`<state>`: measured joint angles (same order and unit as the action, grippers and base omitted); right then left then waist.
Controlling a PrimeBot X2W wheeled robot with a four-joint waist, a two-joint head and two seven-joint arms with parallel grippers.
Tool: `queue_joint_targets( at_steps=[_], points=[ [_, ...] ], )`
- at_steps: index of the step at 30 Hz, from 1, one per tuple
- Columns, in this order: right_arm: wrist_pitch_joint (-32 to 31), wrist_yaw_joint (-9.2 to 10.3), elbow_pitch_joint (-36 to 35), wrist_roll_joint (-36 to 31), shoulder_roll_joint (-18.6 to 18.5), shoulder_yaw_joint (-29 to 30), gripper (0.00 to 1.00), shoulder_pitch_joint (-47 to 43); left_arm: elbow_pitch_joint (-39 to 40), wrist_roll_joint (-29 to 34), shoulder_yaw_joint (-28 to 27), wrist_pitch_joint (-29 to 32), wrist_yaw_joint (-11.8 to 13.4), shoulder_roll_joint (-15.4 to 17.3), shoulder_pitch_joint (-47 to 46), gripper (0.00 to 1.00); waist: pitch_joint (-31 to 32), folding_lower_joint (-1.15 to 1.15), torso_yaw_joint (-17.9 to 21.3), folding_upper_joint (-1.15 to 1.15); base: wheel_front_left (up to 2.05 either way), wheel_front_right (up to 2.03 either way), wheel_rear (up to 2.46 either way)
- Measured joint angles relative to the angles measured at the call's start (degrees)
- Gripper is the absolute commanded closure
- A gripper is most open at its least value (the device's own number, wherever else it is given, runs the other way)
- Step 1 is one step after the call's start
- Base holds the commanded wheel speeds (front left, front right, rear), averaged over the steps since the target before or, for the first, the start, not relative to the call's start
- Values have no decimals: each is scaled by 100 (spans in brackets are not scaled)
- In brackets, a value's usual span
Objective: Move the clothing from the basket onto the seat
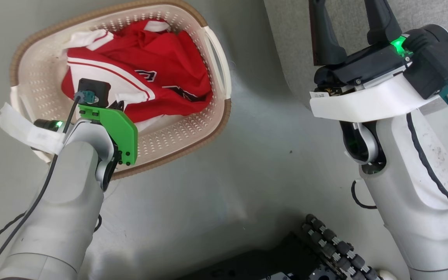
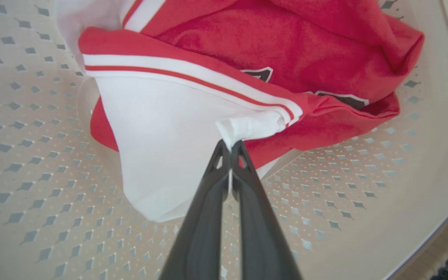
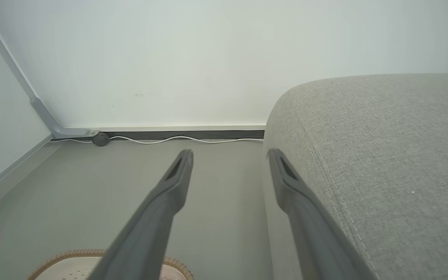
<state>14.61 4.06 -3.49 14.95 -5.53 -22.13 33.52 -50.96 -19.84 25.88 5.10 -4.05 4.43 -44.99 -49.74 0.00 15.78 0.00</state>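
Observation:
White trim (image 1: 157, 26) shows behind the heaped red jersey (image 1: 161, 70), so the robot should expect another red garment to be hidden under it and to stay in the basket.
The cream basket (image 1: 177, 132) stands on the floor at the upper left and holds the red and white clothing (image 1: 158, 62). My left arm reaches down into it, its wrist (image 1: 107, 128) covering the fingers. In the left wrist view my left gripper (image 2: 231, 147) is shut on a pinched fold of the clothing's white fabric (image 2: 247, 126), above the basket's perforated bottom (image 2: 53, 155). My right gripper (image 1: 350, 15) stands open and empty by the edge of the grey seat (image 1: 290, 46). The right wrist view has the right gripper (image 3: 230, 155) beside the seat (image 3: 383, 155), with the basket's rim (image 3: 72, 254) below.
The grey floor (image 1: 247, 163) lies between basket and seat. My own dark base (image 1: 317, 249) shows at the bottom edge. A pale wall (image 3: 208, 58) with a white cable (image 3: 177, 138) along its foot stands beyond the seat.

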Motion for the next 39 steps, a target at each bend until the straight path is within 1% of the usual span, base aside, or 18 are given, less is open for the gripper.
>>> queue_joint_targets(
  at_steps=[8, 21, 30, 39],
  points=[
    [0, -2, 225, -47, -132, 56, 0, -68, -26, -69, -24, -464, -4, -77, 46, 100, 428, 0, -215, 0, 0, 0, 0],
    [0, -2, 612, -45, -305, 179, 0, -521, 26, -202, -112, -1189, -5, -169, 409, 100, 1267, 0, -584, 0, 0, 0, 0],
    [0, -1, 825, -8, -337, 279, 0, -876, 192, -401, -144, -1626, -47, -203, 659, 100, 1932, 0, -828, 0, 0, 0, 0],
    [0, 2, 944, 147, -338, 358, 0, -1249, 592, -538, -258, -1804, -55, -236, 777, 100, 2626, 0, -1055, 0, 0, 0, 0]
  ],
)
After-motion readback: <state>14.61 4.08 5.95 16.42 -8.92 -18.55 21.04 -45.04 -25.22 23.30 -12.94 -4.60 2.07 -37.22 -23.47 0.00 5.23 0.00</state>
